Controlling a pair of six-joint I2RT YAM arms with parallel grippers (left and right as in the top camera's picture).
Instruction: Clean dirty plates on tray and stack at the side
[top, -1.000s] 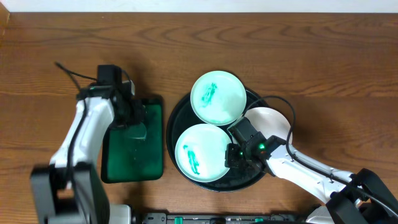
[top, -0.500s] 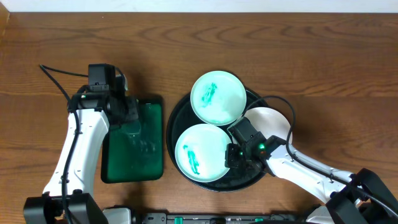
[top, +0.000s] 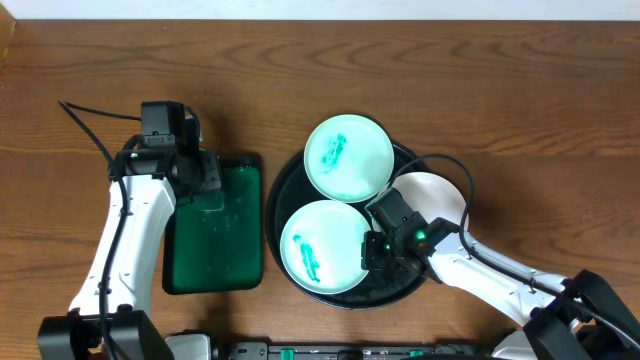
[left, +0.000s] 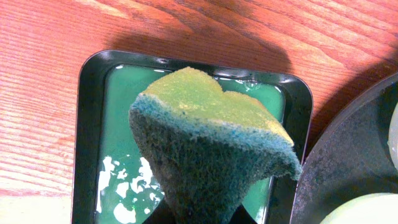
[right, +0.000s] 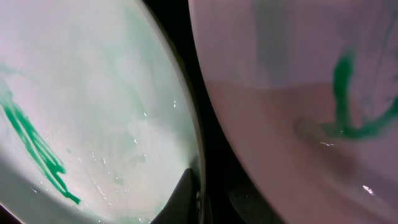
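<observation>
The sponge's middle (left: 198, 179) is squeezed narrow, so next my left gripper lowers the sponge into the green tray's liquid (top: 224, 243), opens, and grips it again before wiping the near plate.
A glossy black tray (top: 277, 205) holds three plates. Two are mint with green smears, one at the far side (top: 349, 157) and one at the near side (top: 322, 246); a white plate (top: 435, 197) lies at the right. My right gripper (top: 372, 250) is shut on the near plate's right rim (right: 93, 93), one finger (right: 183, 193) on its inner face. Beside it a second smeared plate (right: 298, 93) shows. My left gripper (top: 200, 185) is shut on a green-and-yellow sponge (left: 205, 143), held above the rectangular green tray (left: 112, 124).
The green tray (top: 215, 250) holds a film of liquid with white glints of light (left: 124, 186). It lies just left of the black tray (left: 348, 168) on the wooden table (top: 500, 90). A black cable loops over the white plate.
My left gripper has closed on the sponge and risen higher above the green tray. The right arm and the plates have not moved.
</observation>
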